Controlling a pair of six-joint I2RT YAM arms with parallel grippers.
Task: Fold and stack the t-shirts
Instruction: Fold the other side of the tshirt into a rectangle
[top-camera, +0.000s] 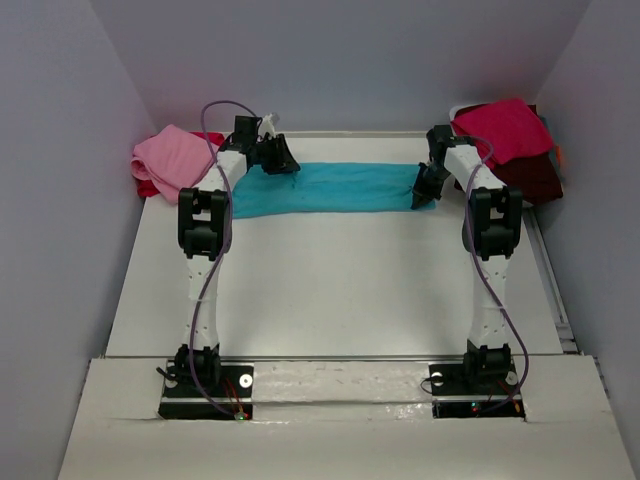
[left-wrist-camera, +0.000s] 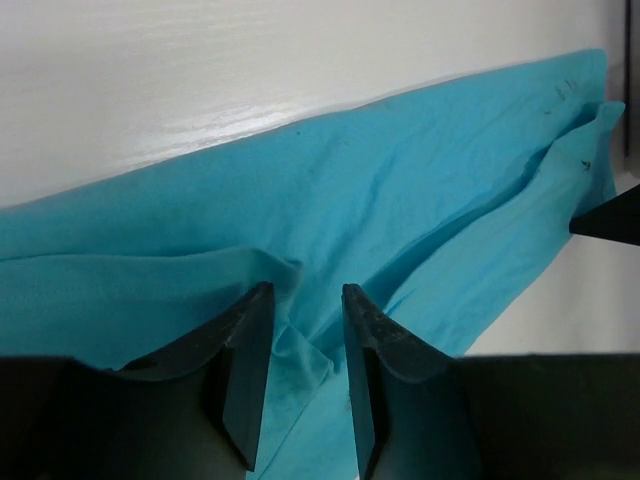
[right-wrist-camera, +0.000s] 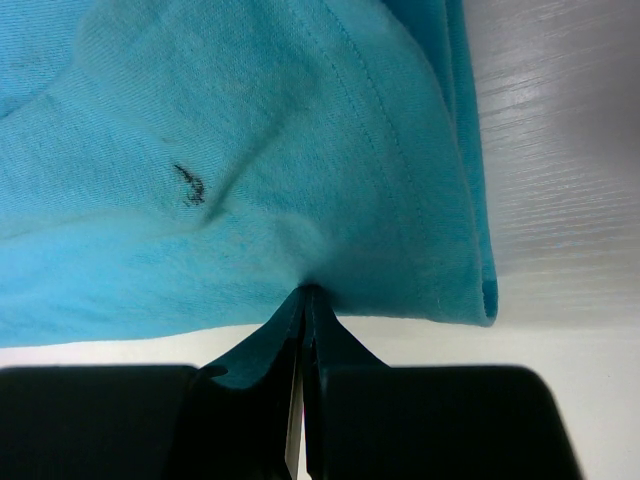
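Observation:
The turquoise t-shirt is stretched out along the table's far edge (top-camera: 352, 173), near the crimson t-shirt, so next my right gripper pulls the turquoise t-shirt's hem end toward the table's open middle (top-camera: 402, 268).
The turquoise t-shirt (top-camera: 340, 188) lies as a long folded band across the far part of the table. Over its left end my left gripper (top-camera: 283, 163) stands open; in the left wrist view a loose crease of the turquoise cloth (left-wrist-camera: 400, 200) lies between the parted fingertips of that gripper (left-wrist-camera: 305, 295), not pinched. At the shirt's right end my right gripper (top-camera: 422, 195) is shut on the cloth. The right wrist view shows the closed tips of that gripper (right-wrist-camera: 305, 292) pinching the turquoise shirt (right-wrist-camera: 250, 150) near its hem.
A pink t-shirt (top-camera: 172, 158) lies bunched at the far left over a red one (top-camera: 148, 187). At the far right a crimson t-shirt (top-camera: 503, 130) sits on a dark maroon one (top-camera: 535, 178). White walls close in the table (top-camera: 330, 290) on three sides.

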